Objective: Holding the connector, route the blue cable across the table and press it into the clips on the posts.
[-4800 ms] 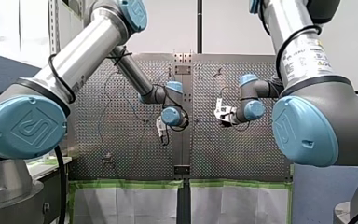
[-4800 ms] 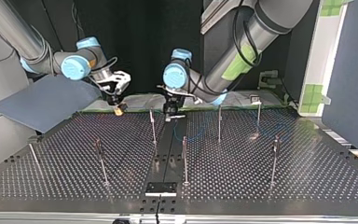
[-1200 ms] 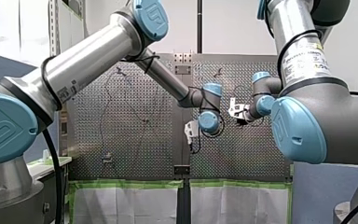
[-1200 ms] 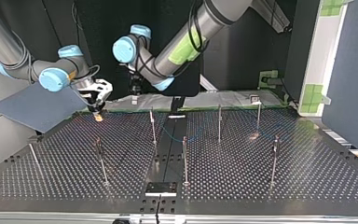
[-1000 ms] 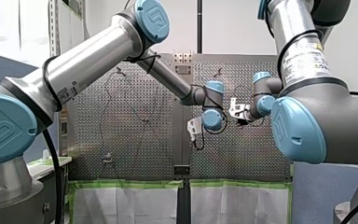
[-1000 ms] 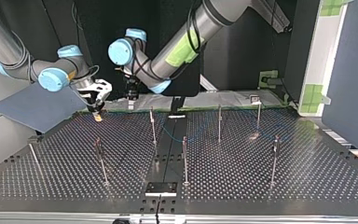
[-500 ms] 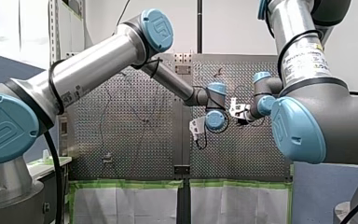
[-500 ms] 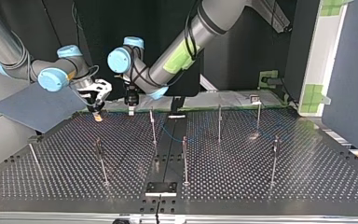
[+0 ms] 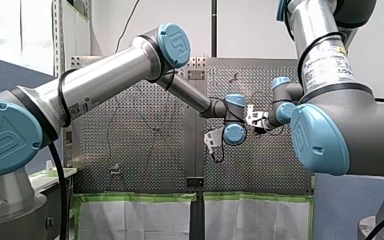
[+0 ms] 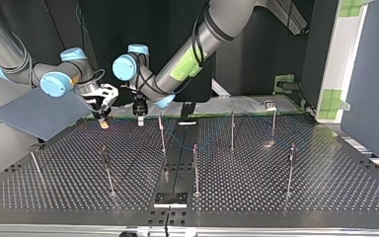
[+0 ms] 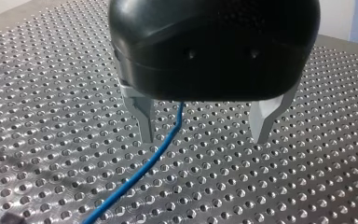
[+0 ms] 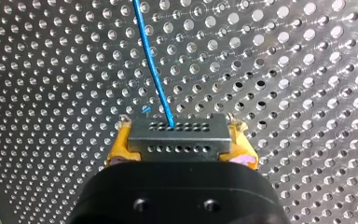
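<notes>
My gripper will carry the blue cable (image 12: 150, 58) stretched out and swinging around in line, since it runs almost straight out of the connector (image 12: 168, 115).
In the right wrist view my right gripper (image 12: 181, 136) is shut on the grey connector (image 12: 177, 145) between its yellow pads (image 12: 120, 140). The blue cable (image 12: 151, 65) leaves the connector and runs ahead over the perforated table. My left gripper (image 11: 204, 135) is open just above the table. Its metal fingers (image 11: 144, 119) straddle the blue cable (image 11: 140, 170), which passes close to one finger and touches neither. At the top view's far left side, my left gripper (image 10: 139, 116) hangs close beside my right gripper (image 10: 103, 117). Thin posts (image 10: 162, 133) with clips stand across the table.
Several more posts (image 10: 290, 168) stand on the perforated table (image 10: 276, 192). A black block (image 10: 170, 199) sits at the near edge in the top view. A grey-blue board (image 10: 39, 111) leans at that view's left. In the front view the two grippers (image 9: 211, 141) (image 9: 252, 117) are close together.
My left arm has swung towards my right gripper, leftward in the top view, and come down over the cable with its fingers open. My right gripper has held still with the connector.
</notes>
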Action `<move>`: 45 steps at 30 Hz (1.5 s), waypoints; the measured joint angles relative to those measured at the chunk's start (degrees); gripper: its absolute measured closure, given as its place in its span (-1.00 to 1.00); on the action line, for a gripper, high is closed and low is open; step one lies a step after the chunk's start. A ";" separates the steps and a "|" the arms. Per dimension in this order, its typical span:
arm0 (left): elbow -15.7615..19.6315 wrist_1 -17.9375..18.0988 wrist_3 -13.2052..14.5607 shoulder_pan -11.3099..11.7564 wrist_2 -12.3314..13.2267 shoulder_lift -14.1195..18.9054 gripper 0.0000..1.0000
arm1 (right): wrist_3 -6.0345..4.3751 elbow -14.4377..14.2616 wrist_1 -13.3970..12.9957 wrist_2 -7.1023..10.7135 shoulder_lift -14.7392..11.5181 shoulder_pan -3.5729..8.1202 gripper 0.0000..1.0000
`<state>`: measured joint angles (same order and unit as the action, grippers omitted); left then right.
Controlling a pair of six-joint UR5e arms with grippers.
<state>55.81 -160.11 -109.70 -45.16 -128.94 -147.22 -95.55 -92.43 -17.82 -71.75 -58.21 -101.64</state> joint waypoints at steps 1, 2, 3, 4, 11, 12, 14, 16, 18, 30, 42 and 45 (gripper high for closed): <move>0.01 -0.04 -0.02 -0.01 -0.09 0.00 -1.00 | 0.00 0.01 0.01 0.01 -0.01 0.00 1.00; 0.03 -0.18 -0.04 -0.01 -0.32 0.01 -1.00 | 0.00 0.02 0.01 0.01 -0.01 0.00 1.00; 0.04 -0.33 -0.04 -0.01 -0.61 0.01 -1.00 | 0.00 0.02 0.03 0.02 0.00 0.00 1.00; 0.05 -0.46 -0.05 -0.02 -0.95 0.00 -1.00 | 0.00 0.02 0.04 0.03 -0.01 0.00 1.00; 0.06 -0.72 -0.03 -0.12 -2.48 0.04 0.22 | 0.00 0.03 0.06 0.25 -0.01 0.00 1.00; 0.06 -0.74 -0.02 -0.13 -2.51 0.04 0.40 | 0.00 0.02 0.08 0.26 0.00 0.00 1.00; 0.07 -0.81 -0.03 -0.15 -2.54 0.04 0.64 | 0.00 0.02 0.12 0.27 0.01 0.00 1.00; 0.07 -0.92 -0.08 -0.18 -2.53 0.05 0.78 | 0.00 0.01 0.18 0.29 0.00 -0.04 1.00; 0.07 -1.03 -0.26 -0.19 -2.47 0.06 1.00 | 0.00 0.01 0.24 0.29 0.02 -0.06 1.00; -1.33 -2.49 -1.07 -0.62 -2.39 0.25 1.00 | -0.66 0.11 0.41 0.20 -1.13 -0.37 1.00; -2.66 -6.05 -2.03 -1.48 -2.53 3.88 1.00 | -5.69 0.58 0.32 0.57 -7.70 0.00 1.00; -2.66 -6.69 -2.12 -1.70 -2.71 5.16 1.00 | -6.15 0.64 0.53 1.34 -9.64 -0.02 1.00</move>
<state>53.14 -166.80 -111.83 -46.86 -131.65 -142.07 -101.70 -91.78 -17.29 -70.41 -67.85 -101.66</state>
